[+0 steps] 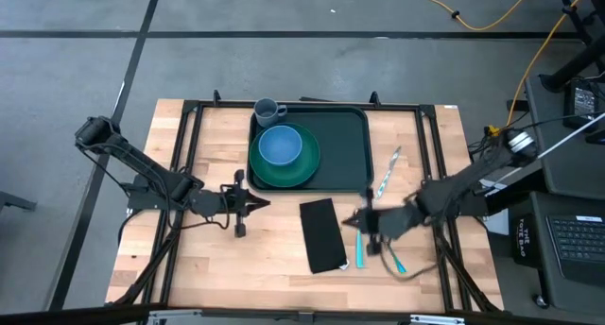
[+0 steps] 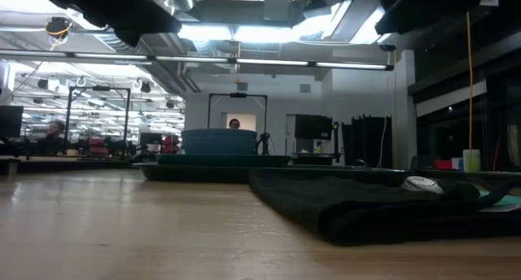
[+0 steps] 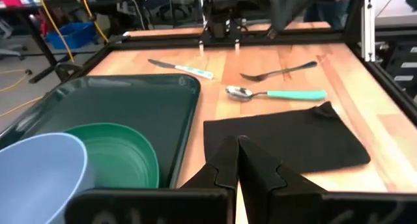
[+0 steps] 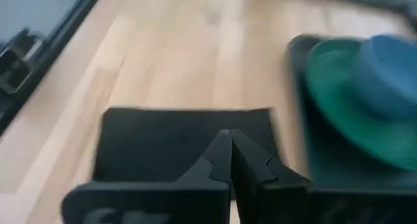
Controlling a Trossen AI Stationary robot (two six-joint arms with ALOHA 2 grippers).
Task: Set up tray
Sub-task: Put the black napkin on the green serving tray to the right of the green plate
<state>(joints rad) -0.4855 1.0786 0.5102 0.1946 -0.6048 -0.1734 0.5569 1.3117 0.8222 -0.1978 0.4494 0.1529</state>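
My left gripper is by the black napkin (image 1: 322, 234), which slants away from the tray's line. The napkin is crooked, so next my left gripper moves back while my right gripper takes its near corner (image 1: 342, 265) and turns it straight.
The dark green tray (image 1: 342, 141) lies at the table's far middle. A round green plate (image 1: 301, 170) rests in its left half, and a blue bowl (image 1: 280, 145) sits on the plate. A grey mug (image 1: 267, 110) stands at the tray's far left corner. The black folded napkin (image 1: 323, 235) lies flat on the wood near the tray's front edge. My left gripper (image 1: 257, 204) hovers shut to the left of the napkin, pointing toward it (image 3: 287, 142). My right gripper (image 1: 355, 221) is shut by the napkin's right edge, with the napkin (image 4: 189, 142) below its fingertips.
A knife (image 3: 179, 68), a dark fork (image 3: 280, 71) and a teal-handled spoon (image 3: 273, 94) lie on the wood to the right of the tray and napkin. Black frame rails (image 1: 189, 145) run along the table's sides. Bare wood lies at the near left.
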